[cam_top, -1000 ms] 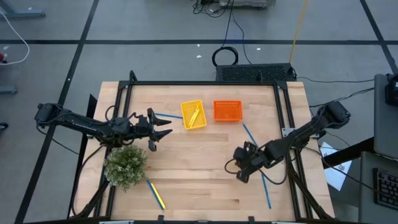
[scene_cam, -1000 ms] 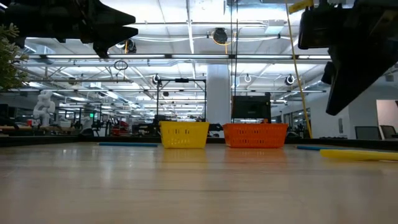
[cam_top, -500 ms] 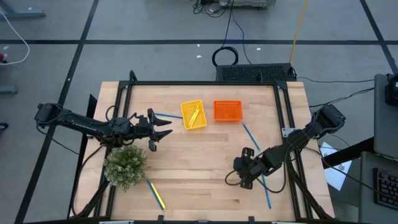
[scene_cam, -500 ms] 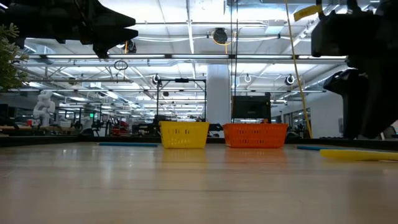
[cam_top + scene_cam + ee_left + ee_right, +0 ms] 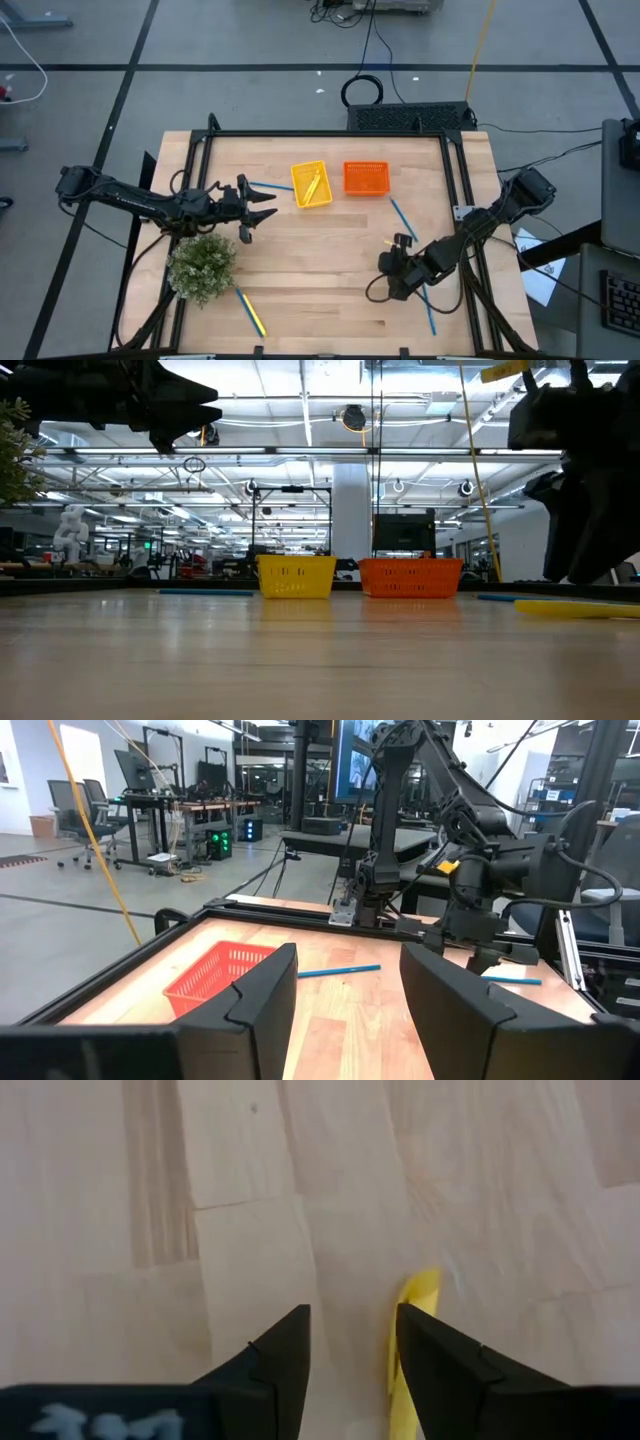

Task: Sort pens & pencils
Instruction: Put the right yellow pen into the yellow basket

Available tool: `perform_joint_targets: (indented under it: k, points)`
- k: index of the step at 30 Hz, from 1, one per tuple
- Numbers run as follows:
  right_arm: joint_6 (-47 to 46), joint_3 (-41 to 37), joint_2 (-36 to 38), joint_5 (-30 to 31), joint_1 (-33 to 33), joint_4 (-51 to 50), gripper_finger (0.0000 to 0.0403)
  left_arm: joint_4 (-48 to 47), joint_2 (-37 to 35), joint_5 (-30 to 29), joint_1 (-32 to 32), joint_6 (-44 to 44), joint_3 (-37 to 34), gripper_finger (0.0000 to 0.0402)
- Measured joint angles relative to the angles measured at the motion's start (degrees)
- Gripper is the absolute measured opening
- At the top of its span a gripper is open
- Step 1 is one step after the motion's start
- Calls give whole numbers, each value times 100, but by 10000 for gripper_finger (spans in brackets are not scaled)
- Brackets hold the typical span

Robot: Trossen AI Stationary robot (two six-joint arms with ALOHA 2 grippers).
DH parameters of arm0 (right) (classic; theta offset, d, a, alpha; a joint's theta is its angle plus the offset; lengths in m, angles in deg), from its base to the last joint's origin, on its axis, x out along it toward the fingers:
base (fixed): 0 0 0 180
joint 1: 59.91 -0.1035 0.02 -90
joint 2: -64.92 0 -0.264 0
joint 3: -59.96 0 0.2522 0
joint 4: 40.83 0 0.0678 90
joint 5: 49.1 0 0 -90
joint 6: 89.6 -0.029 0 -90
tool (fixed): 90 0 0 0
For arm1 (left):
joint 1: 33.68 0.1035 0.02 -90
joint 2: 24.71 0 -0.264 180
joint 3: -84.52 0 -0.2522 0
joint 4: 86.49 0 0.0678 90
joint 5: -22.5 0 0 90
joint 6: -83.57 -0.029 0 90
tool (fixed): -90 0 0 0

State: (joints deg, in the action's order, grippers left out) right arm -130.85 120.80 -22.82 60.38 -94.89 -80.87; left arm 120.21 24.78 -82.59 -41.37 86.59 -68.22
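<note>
I keep lowering until my right gripper's open fingers straddle the yellow pen, which runs along them with clear wood around it, and then close them.
My right gripper is open, tilted down over the bare wood at the table's right near part. A yellow pen lies just outside its gap, partly hidden by one finger; the low view shows it flat on the table. Blue pens lie beside that arm. A yellow basket holds a pen, and an orange basket stands next to it. My left gripper hovers open and level at the left, near another blue pen. My right gripper has one finger in front of the yellow pen's end, coming at it slanting from above. The yellow pen lies flat on the wood, outside the gap. The finger hides where they meet, so I cannot tell whether it touches.
A small green plant stands at the near left, with a blue pen and a yellow pen beside it. A black frame borders the table. Bare wood lies in the middle.
My right gripper has moved down and toward the table's near edge, rolling a little as it went. The pens and baskets have stayed where they were.
</note>
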Motion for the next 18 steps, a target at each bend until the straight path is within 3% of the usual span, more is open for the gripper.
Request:
perform_joint_targets:
  k: [6, 18]
  points:
    - [-15, -530, -4, -2, 2, 613, 137, -2, 0, 1, -1, 0, 0, 184]
    - [-407, -924, 17, 71, 0, 710, 136, -4, 0, 0, -2, 0, 0, 184]
